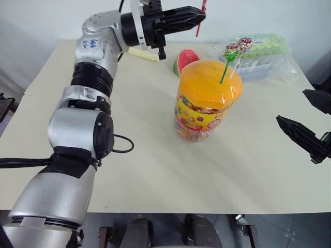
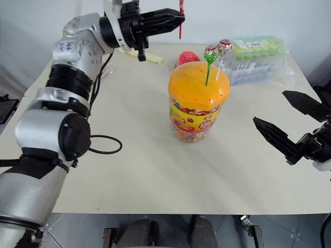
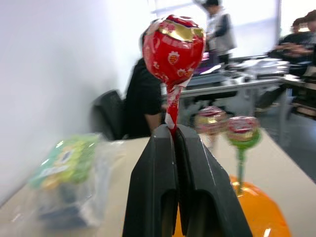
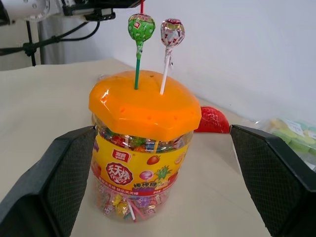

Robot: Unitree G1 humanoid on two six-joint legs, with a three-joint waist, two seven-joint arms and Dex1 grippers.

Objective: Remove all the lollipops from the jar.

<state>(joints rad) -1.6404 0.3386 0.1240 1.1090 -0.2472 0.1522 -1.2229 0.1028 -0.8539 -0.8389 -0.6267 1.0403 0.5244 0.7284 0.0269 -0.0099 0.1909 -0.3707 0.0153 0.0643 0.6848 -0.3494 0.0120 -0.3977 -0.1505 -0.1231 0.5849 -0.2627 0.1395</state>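
I keep carrying the red lollipop's stick (image 2: 180,32) away with my left gripper, as it hangs clear of the jar's orange lid, and let it go low over the empty tabletop (image 2: 102,121).
The jar (image 1: 207,98) is a clear tub with an orange domed lid and a yellow label, standing mid-table. Two lollipops stick upright in its lid: a green one (image 1: 231,51) on a green stick and a pale pinkish one (image 1: 245,42) on a white stick. High above the table's far side, left of the jar, my left gripper (image 1: 199,17) is shut on the stick of a red lollipop (image 3: 174,42), which is clear of the jar. My right gripper (image 2: 270,107) is open to the right of the jar, its fingers wide apart and facing it.
A watermelon-slice toy (image 1: 185,59) lies just behind the jar. A clear pack of green-capped bottles (image 1: 261,54) sits at the back right. A yellow strip (image 1: 142,53) lies at the back left, under my left arm. People sit at desks beyond the table in the left wrist view.
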